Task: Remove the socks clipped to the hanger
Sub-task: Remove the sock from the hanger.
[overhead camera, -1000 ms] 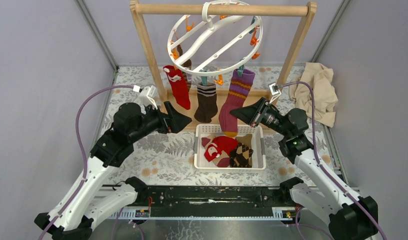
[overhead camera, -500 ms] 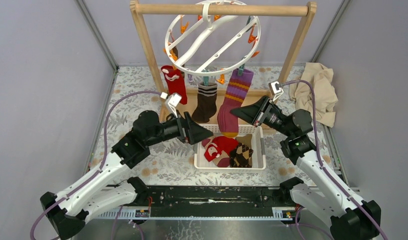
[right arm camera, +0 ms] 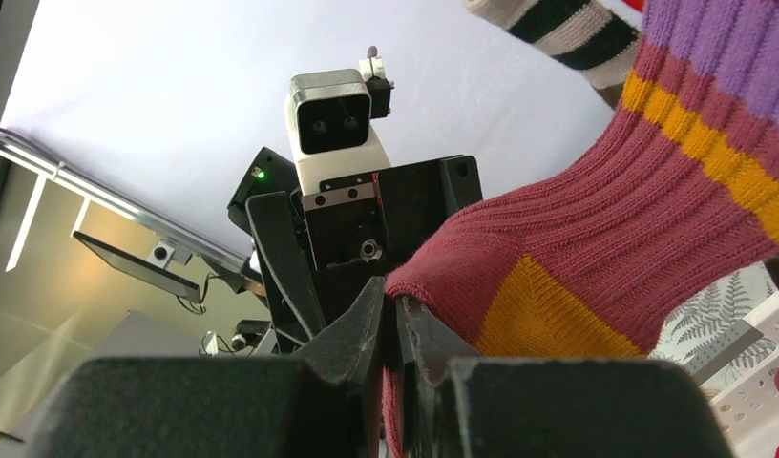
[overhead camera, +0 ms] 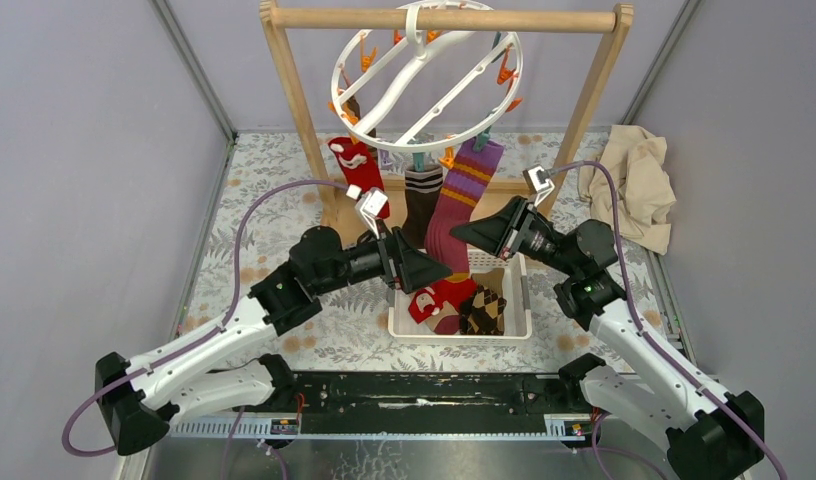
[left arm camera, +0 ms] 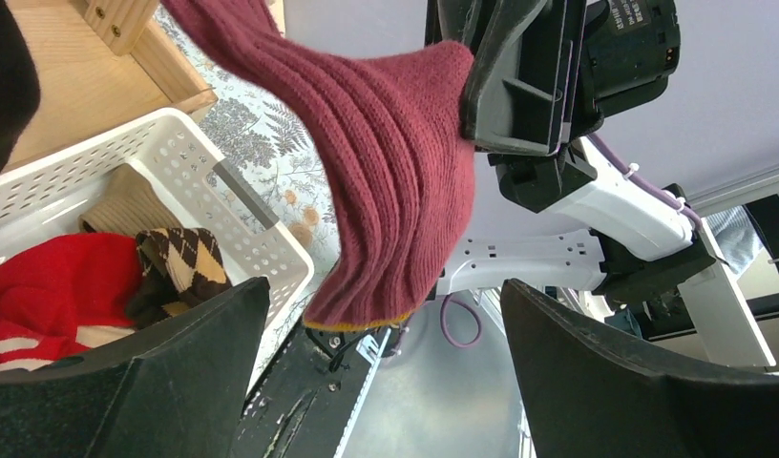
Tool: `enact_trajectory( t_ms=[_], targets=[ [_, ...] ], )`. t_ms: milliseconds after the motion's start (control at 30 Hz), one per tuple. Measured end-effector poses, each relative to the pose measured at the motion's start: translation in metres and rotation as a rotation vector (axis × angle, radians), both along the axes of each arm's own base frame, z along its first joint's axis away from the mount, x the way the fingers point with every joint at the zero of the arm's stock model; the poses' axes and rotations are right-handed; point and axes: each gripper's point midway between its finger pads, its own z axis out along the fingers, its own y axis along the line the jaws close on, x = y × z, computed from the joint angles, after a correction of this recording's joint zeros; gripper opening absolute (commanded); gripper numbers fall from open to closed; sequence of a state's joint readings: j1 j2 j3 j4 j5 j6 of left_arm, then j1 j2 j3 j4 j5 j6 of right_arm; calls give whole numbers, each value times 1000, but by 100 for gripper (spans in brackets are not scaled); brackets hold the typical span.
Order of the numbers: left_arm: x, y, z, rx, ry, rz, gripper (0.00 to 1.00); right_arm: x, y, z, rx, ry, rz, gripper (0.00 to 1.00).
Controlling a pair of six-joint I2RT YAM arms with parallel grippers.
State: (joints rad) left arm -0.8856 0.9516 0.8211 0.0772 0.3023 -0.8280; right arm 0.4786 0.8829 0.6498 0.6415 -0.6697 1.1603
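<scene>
The purple-orange sock's heel (overhead camera: 441, 241) is in my right gripper below the sock's teal clip, so next my left gripper takes the sock's foot to free my right gripper for the clip (overhead camera: 481, 140).
The white round hanger (overhead camera: 427, 75) hangs from the wooden rack bar, tilted, with orange and teal clips. Four socks hang from it: a red sock with white figures (overhead camera: 356, 163), a brown-striped sock (overhead camera: 420, 200) behind it, another brown-striped sock and a purple-orange striped sock (overhead camera: 454, 205). My right gripper (overhead camera: 462, 234) is shut on the heel of the purple-orange sock (right arm camera: 596, 239). My left gripper (overhead camera: 439, 271) is open, just below and left of that sock's toe (left arm camera: 386, 191), over the basket.
A white basket (overhead camera: 459, 331) below the hanger holds a red sock (overhead camera: 436, 296) and a brown argyle sock (overhead camera: 482, 308). The wooden rack frame (overhead camera: 296, 100) stands behind. A tan cloth (overhead camera: 636, 185) lies at the right.
My left arm has swung right from beside the red sock to the basket, under the purple-orange sock. My right gripper pulled that sock slightly left. The hanger has hardly moved.
</scene>
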Motion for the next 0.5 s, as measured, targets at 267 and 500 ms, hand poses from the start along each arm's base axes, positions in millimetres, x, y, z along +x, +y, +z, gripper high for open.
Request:
enact_trajectory(
  t_ms=[267, 500],
  targets=[
    [-2, -13, -5, 8, 0, 2, 72, -4, 3, -1, -5, -5, 11, 12],
    [-1, -15, -7, 20, -8, 5, 35, -5, 3, -4, -21, -13, 7, 12]
  ],
)
